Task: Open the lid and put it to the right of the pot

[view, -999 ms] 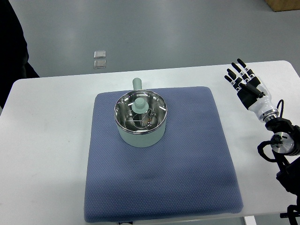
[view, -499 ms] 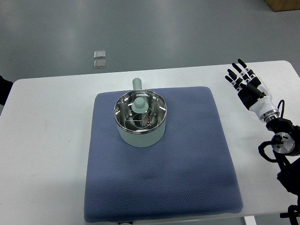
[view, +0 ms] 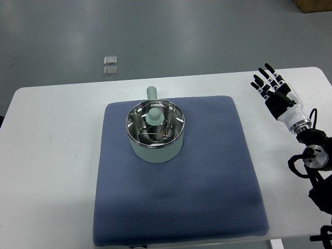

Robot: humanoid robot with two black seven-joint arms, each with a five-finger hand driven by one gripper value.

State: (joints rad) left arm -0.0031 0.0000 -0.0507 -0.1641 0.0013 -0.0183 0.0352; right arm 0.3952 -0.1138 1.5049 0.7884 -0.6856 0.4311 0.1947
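Observation:
Shiny steel [view: 139, 126] can be seen through the glass lid, so I should expect to find an empty pot [view: 157, 154] when I raise the lid by its knob.
A pale green pot [view: 155, 149] stands on the blue mat [view: 179, 202], its handle [view: 151, 93] pointing to the far side. A glass lid [view: 168, 126] with a pale green knob [view: 154, 115] covers the pot. My right hand [view: 271, 85] hovers over the white table's right side, well right of the pot, fingers spread and holding nothing. Its arm [view: 310, 150] comes in from the right edge. The left arm does not show.
The white table [view: 57, 155] carries the mat. Two small clear squares [view: 110, 65] lie on the grey floor beyond the table's far edge. A brown box corner [view: 314, 5] shows at the top right.
My right hand has drifted slightly to the right and away. A dark shape at the left edge has left the picture. The pot and lid have not moved.

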